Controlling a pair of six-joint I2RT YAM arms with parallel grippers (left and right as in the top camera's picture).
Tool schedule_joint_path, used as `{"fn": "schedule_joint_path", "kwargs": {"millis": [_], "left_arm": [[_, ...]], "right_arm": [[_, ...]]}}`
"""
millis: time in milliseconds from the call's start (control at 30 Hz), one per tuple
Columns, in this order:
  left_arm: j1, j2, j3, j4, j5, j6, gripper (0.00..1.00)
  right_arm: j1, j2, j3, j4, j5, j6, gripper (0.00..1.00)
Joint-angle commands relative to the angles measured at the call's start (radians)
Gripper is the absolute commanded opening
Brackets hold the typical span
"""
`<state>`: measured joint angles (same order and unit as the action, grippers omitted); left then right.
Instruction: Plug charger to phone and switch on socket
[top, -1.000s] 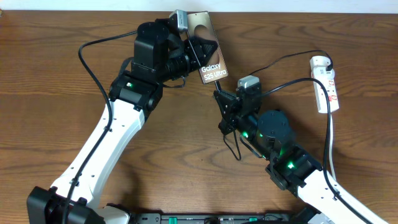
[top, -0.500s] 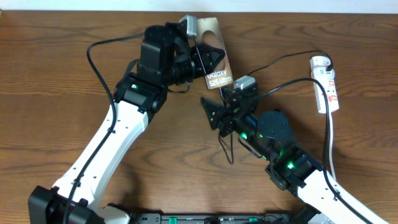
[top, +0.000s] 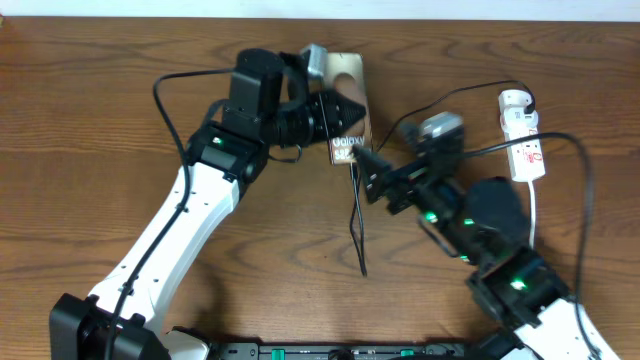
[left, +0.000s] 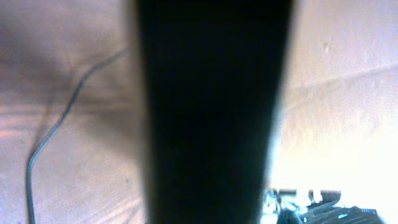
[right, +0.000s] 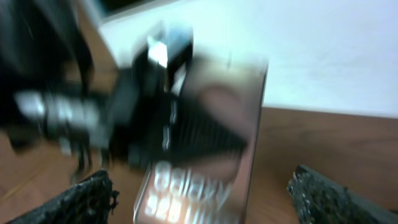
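Observation:
My left gripper is holding the phone up with the charger in its lower edge (top: 353, 165), so my right gripper should grab the phone's free side (top: 367, 132) and put the phone down.
My left gripper (top: 335, 108) is shut on the phone (top: 345, 72), a grey-brown slab with white "Galaxy" text, held tilted above the table's far middle. In the left wrist view the phone (left: 211, 112) is a dark blurred slab filling the centre. The charger (top: 354, 215), a thin black cable, runs down from the phone's lower edge, loops back up and runs to the white socket; it also shows as a thin line (left: 62, 118). My right gripper (top: 372, 180) stands open just right of that cable, touching nothing. Its fingertips (right: 93, 193) are wide apart, with the phone (right: 205, 180) blurred ahead. The white socket (top: 525, 140) lies far right.
A white cord (top: 535, 215) leaves the socket toward the front. Black camera leads loop above the table by both arms. The right arm's body (top: 490, 220) stands between the phone and the socket.
My right gripper has opened, let go of the charger and drawn back to the right. My left arm has carried the phone slightly right and toward the front. The charger now hangs from the phone's lower edge.

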<state>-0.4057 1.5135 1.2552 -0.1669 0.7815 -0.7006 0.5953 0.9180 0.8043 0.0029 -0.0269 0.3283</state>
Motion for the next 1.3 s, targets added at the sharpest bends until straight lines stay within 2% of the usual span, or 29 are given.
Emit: {"fn": "schedule_joint_path", "kwargs": {"millis": [0,300,533,700,967,1100,1267], "left_arm": [[-0.003,-0.011,0.005,0.011,0.099,0.103,0.07],[-0.003,-0.011,0.005,0.011,0.226,0.150,0.07],[-0.003,-0.011,0.005,0.015,0.336,0.215,0.07],[-0.003,-0.011,0.005,0.028,0.338,0.215,0.07],[-0.003,-0.011,0.005,0.045,0.333,0.216,0.07],[-0.003,-0.011,0.005,0.045,0.333,0.222,0.07],[-0.003,-0.011,0.005,0.054,0.333,0.222,0.07]], "right_arm": [[-0.061,-0.008,0.078,-0.090,-0.066,-0.027,0.89],[-0.288,0.037,0.145,-0.275,-0.393,-0.026,0.93],[-0.468,0.189,0.145,-0.280,-0.927,-0.039,0.92],[-0.476,0.338,0.145,-0.279,-1.186,-0.087,0.94],[-0.463,0.486,0.145,-0.209,-1.352,-0.113,0.93],[-0.459,0.488,0.145,-0.139,-1.353,-0.104,0.92],[-0.451,0.488,0.145,-0.080,-1.353,-0.063,0.86]]}}
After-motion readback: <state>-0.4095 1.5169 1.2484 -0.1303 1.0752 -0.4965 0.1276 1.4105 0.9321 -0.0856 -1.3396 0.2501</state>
